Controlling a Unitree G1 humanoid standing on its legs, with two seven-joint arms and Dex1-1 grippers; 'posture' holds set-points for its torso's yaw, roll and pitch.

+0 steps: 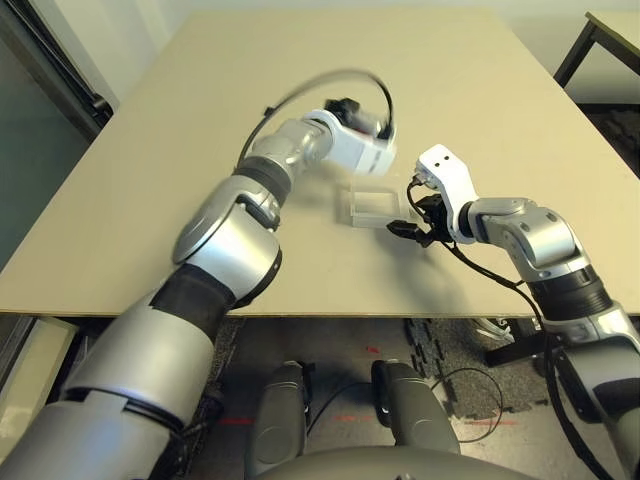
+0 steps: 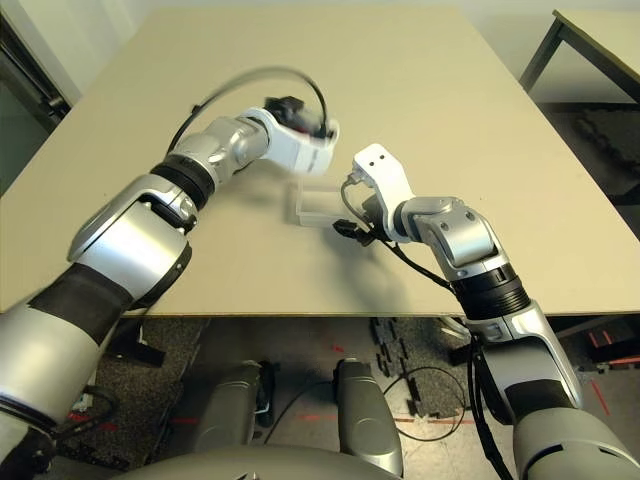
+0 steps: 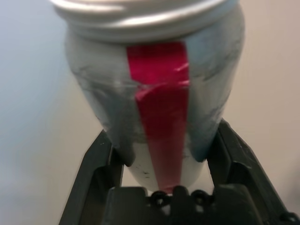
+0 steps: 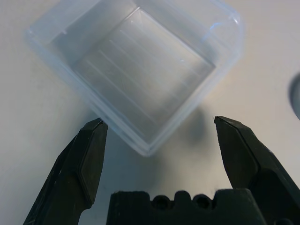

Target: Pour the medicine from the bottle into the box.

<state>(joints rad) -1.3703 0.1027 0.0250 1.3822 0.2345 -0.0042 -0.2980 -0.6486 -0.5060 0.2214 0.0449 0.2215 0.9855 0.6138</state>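
My left gripper should rock the bottle [image 1: 368, 120] back and forth to shake the medicine out before it sets the bottle upright, because the box [image 1: 377, 206] under the tipped bottle is empty.
My left gripper [image 3: 161, 133] is shut on the bottle [image 3: 154, 93], a silvery-grey cylinder with a red label strip, its two black fingers pressing on its sides. In the left eye view this gripper [image 1: 385, 135] hangs just behind and above the box [image 1: 372, 205]. The box [image 4: 140, 70] is a clear shallow square tray lying flat on the table, and it looks empty. My right gripper [image 4: 159, 123] stands open right beside the box, with the nearest box corner reaching between its fingertips without touching them. The medicine is hidden.
The tan table [image 1: 200, 200] stretches wide to the left and behind the box. Its front edge [image 1: 330, 315] runs well in front of my right gripper [image 1: 408, 228]. A second table's corner [image 1: 610, 30] stands at the far right. Cables lie on the floor below.
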